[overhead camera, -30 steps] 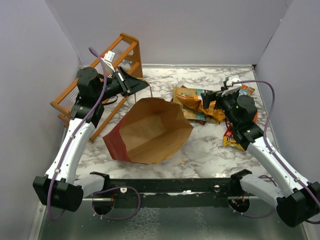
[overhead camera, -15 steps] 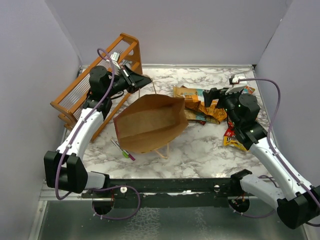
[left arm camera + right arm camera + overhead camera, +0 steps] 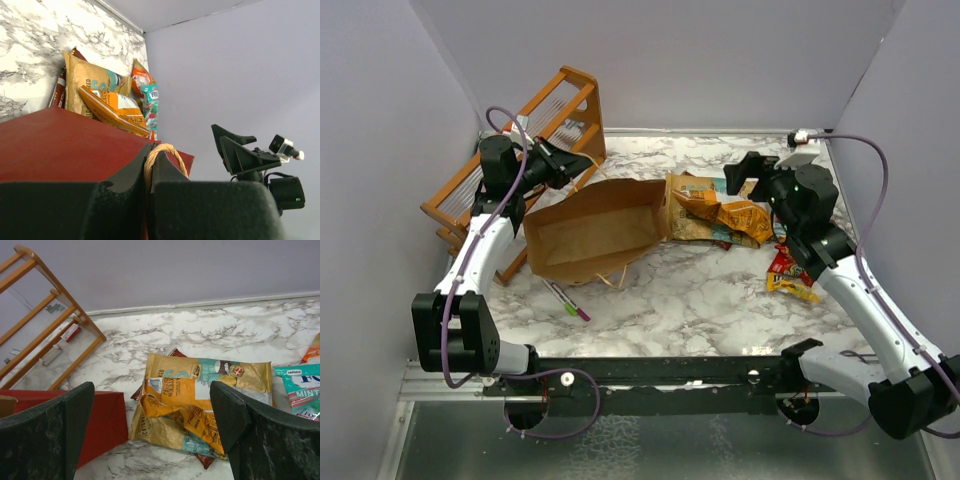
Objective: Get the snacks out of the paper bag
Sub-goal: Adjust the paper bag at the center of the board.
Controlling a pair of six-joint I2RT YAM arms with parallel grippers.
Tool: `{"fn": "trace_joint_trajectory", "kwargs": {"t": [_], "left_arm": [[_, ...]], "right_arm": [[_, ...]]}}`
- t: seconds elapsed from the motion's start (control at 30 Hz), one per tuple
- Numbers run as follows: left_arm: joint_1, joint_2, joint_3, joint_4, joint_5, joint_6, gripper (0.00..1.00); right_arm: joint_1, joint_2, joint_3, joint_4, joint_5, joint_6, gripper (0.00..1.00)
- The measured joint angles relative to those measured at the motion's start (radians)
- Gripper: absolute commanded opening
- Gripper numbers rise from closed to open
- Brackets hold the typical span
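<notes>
Next, my left gripper swings the empty paper bag over the clear marble (image 3: 655,312) and stands it upright, because the bag hangs tipped with its edge (image 3: 666,207) by the snacks.
The paper bag (image 3: 590,228) is held tipped by its handle left of centre, mouth and kraft inside facing the top camera, and I see nothing inside it. Its dark red outside shows in the left wrist view (image 3: 65,145) and the right wrist view (image 3: 100,420). My left gripper (image 3: 582,162) is shut on the bag's tan loop handle (image 3: 160,155). The snacks (image 3: 715,208) lie piled on the table right of the bag, yellow and orange packets on top (image 3: 200,400). More packets (image 3: 790,275) lie at the right. My right gripper (image 3: 745,175) is open and empty above the pile.
An orange wooden rack (image 3: 535,130) leans at the back left, next to my left arm. Green and pink markers (image 3: 567,299) lie on the marble table (image 3: 700,300) in front of the bag. Grey walls close in the back and both sides.
My left gripper has pulled the bag by its handle to the left and back, tipping it flatter. The markers now show. My right gripper has risen.
</notes>
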Motion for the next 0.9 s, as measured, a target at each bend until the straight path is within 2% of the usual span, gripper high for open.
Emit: {"fn": "trace_joint_trajectory", "kwargs": {"t": [0.13, 0.33, 0.57, 0.7, 0.9], "left_arm": [[0.001, -0.003, 0.014, -0.001, 0.019, 0.011, 0.0], [-0.022, -0.097, 0.039, -0.039, 0.068, 0.065, 0.0], [-0.193, -0.233, 0.091, -0.087, 0.079, 0.114, 0.0], [-0.3, -0.26, 0.131, -0.119, 0.077, 0.124, 0.0], [-0.385, -0.274, 0.132, -0.115, 0.075, 0.101, 0.0]], "right_arm": [[0.0, 0.054, 0.068, -0.056, -0.038, -0.044, 0.99], [0.0, 0.021, 0.061, -0.093, -0.053, -0.097, 0.99], [0.0, -0.067, 0.053, -0.088, -0.047, -0.131, 0.99], [0.0, -0.085, 0.053, -0.088, -0.033, -0.146, 0.99], [0.0, -0.093, 0.053, -0.088, -0.022, -0.156, 0.99]]}}
